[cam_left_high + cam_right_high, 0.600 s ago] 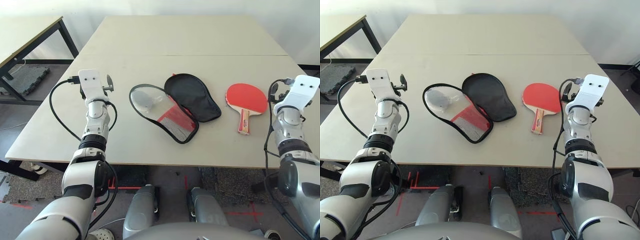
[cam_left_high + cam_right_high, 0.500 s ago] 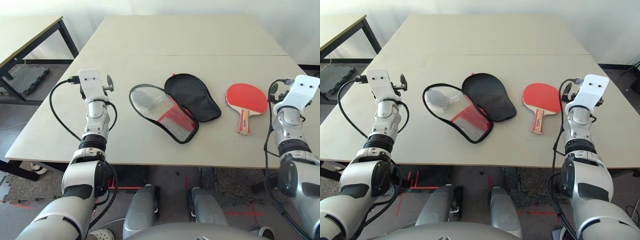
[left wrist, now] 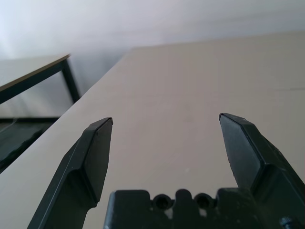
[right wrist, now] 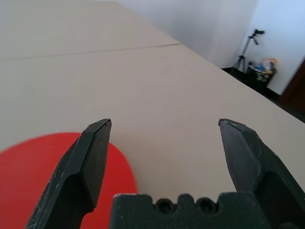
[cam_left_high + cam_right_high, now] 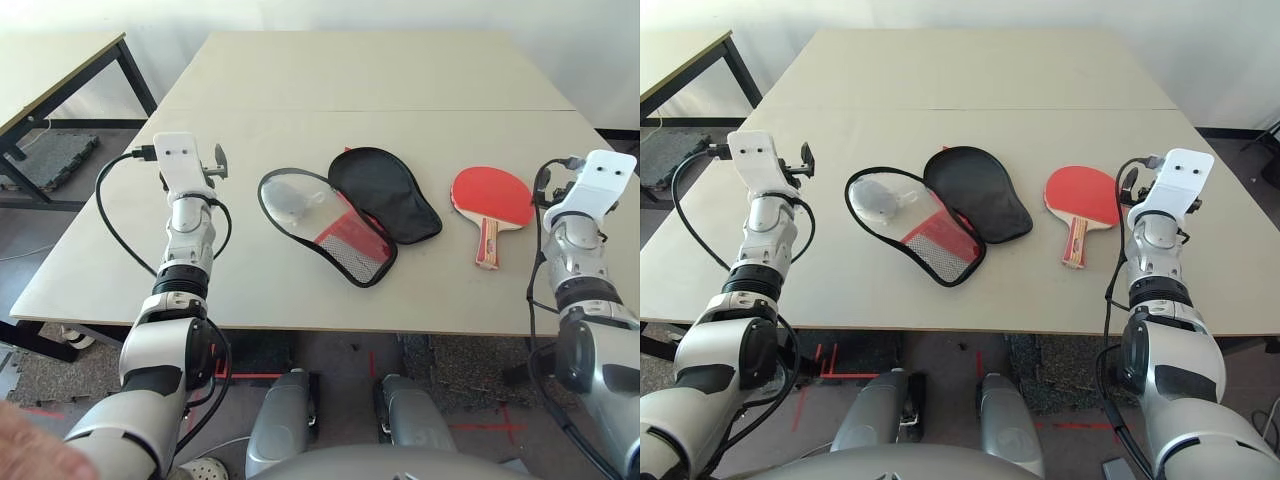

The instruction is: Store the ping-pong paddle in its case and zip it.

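The paddle point(image 5: 492, 198) is lying clear of the case with its handle toward me. My right gripper should stay open and keep moving toward the handle point(image 5: 488, 243) until it has one finger on each side of the handle.
The ping-pong paddle point(image 5: 492, 195) lies flat right of the table's centre, red face up, its wooden handle point(image 5: 488, 243) pointing toward me. The case point(image 5: 385, 195) lies open at the centre: a black lined flap, and beside it a clear, black-rimmed half with a red and pale mesh section point(image 5: 345, 245) and a whitish round shape under the plastic. My left gripper point(image 3: 164, 124) hovers open over bare table, left of the case. My right gripper point(image 4: 164, 125) is open just right of the paddle, whose red face point(image 4: 47, 181) shows by one finger. Neither holds anything.
The beige table point(image 5: 380, 70) has a seam across its middle and bare room behind the objects. A second table point(image 5: 60, 60) stands far left. Off the right edge stands a tripod point(image 4: 255, 40). A blurred pinkish shape point(image 5: 30, 450) sits at the lower left corner.
My left wrist has shifted slightly to the left and away from me. The right wrist has barely moved. A blurred pinkish shape has appeared at the lower left corner.
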You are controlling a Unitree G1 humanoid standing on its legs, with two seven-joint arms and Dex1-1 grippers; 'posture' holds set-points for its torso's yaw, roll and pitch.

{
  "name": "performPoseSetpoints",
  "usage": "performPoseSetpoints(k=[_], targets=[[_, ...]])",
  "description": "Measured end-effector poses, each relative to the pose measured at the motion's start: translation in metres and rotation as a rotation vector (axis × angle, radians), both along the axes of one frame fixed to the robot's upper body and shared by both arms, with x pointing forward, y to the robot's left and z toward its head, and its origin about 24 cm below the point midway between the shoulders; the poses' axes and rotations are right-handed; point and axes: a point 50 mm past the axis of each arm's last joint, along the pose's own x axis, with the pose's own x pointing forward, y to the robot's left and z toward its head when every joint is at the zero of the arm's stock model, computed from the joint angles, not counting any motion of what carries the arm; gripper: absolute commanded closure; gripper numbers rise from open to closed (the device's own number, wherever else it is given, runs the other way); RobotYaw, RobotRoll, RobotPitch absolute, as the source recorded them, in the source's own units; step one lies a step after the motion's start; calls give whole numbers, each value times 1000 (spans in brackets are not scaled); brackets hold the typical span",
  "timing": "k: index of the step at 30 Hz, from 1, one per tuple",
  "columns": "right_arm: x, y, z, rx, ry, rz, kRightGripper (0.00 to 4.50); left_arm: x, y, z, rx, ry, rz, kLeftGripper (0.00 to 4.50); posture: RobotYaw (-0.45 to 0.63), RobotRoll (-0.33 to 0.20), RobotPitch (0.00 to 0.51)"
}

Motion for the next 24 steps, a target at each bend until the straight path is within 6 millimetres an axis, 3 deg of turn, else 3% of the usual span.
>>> performPoseSetpoints(k=[7, 18, 24], targets=[[4, 18, 17, 20, 118, 65, 15, 0, -5, 21, 92, 25, -315, 0, 27, 0, 86], [-23, 66, 27, 171, 441, 139, 15, -6, -38, 39, 144, 59, -743, 0, 32, 0, 91], [-36, 76, 30, 252, 522, 160, 15, -14, -52, 36, 150, 128, -928, 0, 36, 0, 89]])
